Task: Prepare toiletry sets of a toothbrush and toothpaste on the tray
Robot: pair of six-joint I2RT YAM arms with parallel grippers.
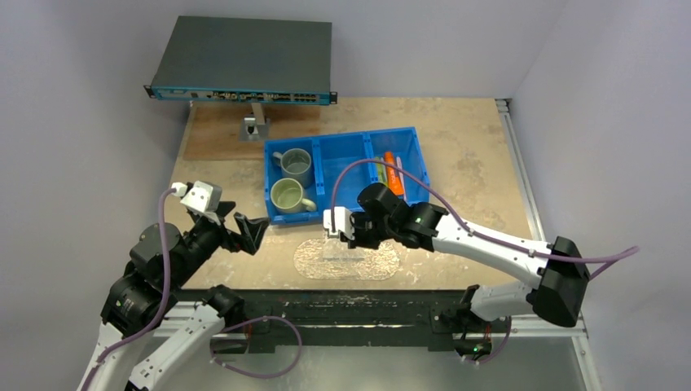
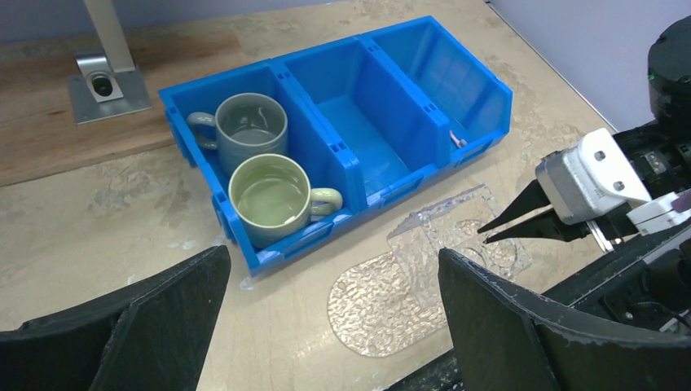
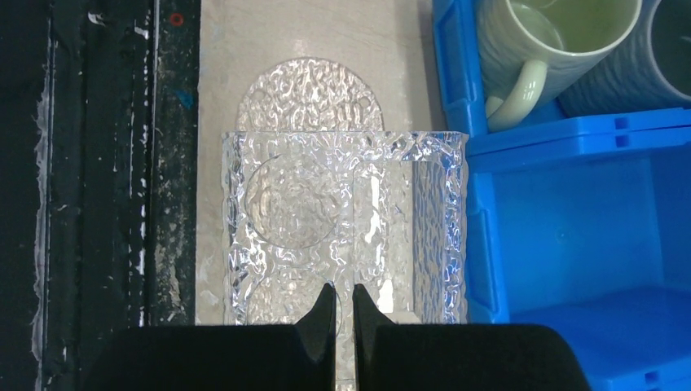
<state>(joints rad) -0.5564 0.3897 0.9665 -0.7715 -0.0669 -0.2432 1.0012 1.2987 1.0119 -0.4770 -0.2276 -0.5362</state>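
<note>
My right gripper is lowering the holder, and the holder's openings (image 3: 292, 200) face up while its sides run along the tray (image 1: 346, 259). It should keep going down until the holder rests there.
The tray (image 1: 367, 265) lies flat on the table near the front edge, clear and pebbled. My right gripper (image 1: 331, 235) hovers over its left part, shut on the thin wall of a clear pebbled box-shaped holder (image 3: 342, 204). In the left wrist view the holder (image 2: 444, 224) hangs tilted above the tray (image 2: 383, 301). An orange tube (image 1: 393, 173) and a green tube (image 1: 381, 173) lie in the right compartment of the blue bin (image 1: 342, 137). No toothbrush can be made out clearly. My left gripper (image 1: 240, 224) stands open and holds nothing, left of the tray.
A grey mug (image 1: 295, 163) and a pale-green mug (image 1: 288, 195) sit in the bin's left compartment; the middle one holds nothing. A network switch (image 1: 244, 57) on a metal stand rises over a wooden board (image 1: 220, 130) at the back. The table's black front rail (image 3: 98, 204) runs beside the tray.
</note>
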